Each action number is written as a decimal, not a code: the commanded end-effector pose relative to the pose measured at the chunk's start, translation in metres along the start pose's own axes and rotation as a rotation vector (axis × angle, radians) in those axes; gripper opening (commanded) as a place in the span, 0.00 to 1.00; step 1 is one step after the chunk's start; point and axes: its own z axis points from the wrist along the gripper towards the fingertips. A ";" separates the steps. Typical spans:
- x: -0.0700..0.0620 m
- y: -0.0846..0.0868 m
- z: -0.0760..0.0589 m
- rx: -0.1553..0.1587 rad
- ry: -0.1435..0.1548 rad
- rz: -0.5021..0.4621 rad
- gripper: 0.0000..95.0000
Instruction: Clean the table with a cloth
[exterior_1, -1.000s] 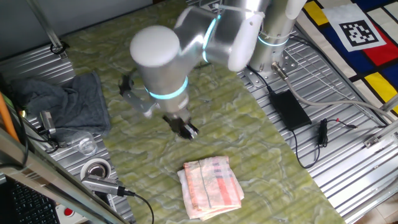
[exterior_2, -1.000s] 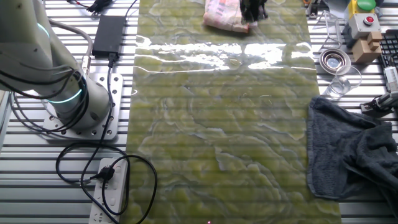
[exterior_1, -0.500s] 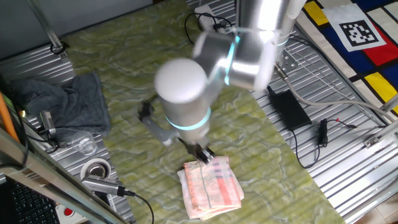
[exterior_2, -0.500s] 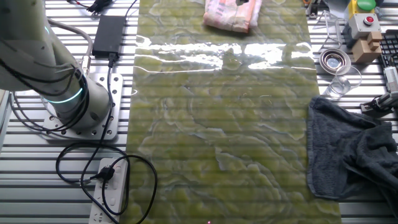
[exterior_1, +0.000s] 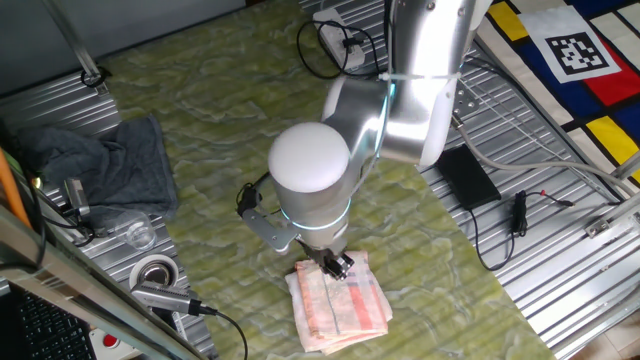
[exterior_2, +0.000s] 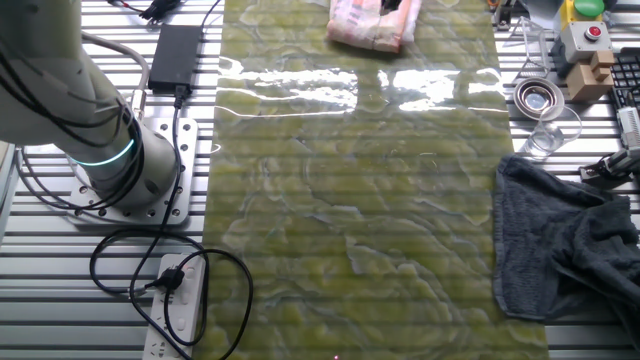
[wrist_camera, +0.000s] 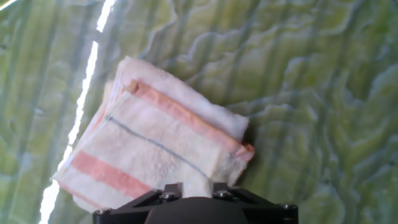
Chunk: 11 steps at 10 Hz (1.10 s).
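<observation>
My gripper is about to drag the cloth (exterior_1: 343, 305) across the table. Its folded layers (exterior_1: 298, 308) lie stacked together, so it should bunch into pleats and follow as a bundle.
The cloth (exterior_1: 340, 298), a folded pale pink and white towel with orange-red stripes, lies near the front edge of the yellow-green marbled table (exterior_1: 230, 110). My gripper (exterior_1: 338, 266) hangs just over the cloth's far end, fingers pointing down, open, with nothing held. In the hand view the cloth (wrist_camera: 155, 140) fills the lower left, and the gripper (wrist_camera: 196, 185) shows only as two short dark stubs at the bottom edge, with cloth between them. In the other fixed view the cloth (exterior_2: 372, 22) lies at the top edge, the gripper mostly cut off.
A dark grey cloth (exterior_1: 105, 165) lies bunched at the left, with a clear glass (exterior_1: 138, 233) and a metal ring (exterior_1: 155, 272) in front of it. A black power adapter (exterior_1: 468, 175) and cables sit on the ribbed metal to the right. The arm's base (exterior_2: 115, 160) stands beside the table.
The arm has swung from the middle of the table toward the front edge and come down, so the gripper now stands right over the cloth. The cloth has not moved.
</observation>
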 end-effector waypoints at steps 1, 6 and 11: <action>0.000 -0.001 0.007 -0.002 -0.009 -0.009 0.40; 0.002 0.003 0.019 0.001 -0.006 -0.034 0.40; 0.002 0.003 0.018 -0.019 0.033 -0.162 0.40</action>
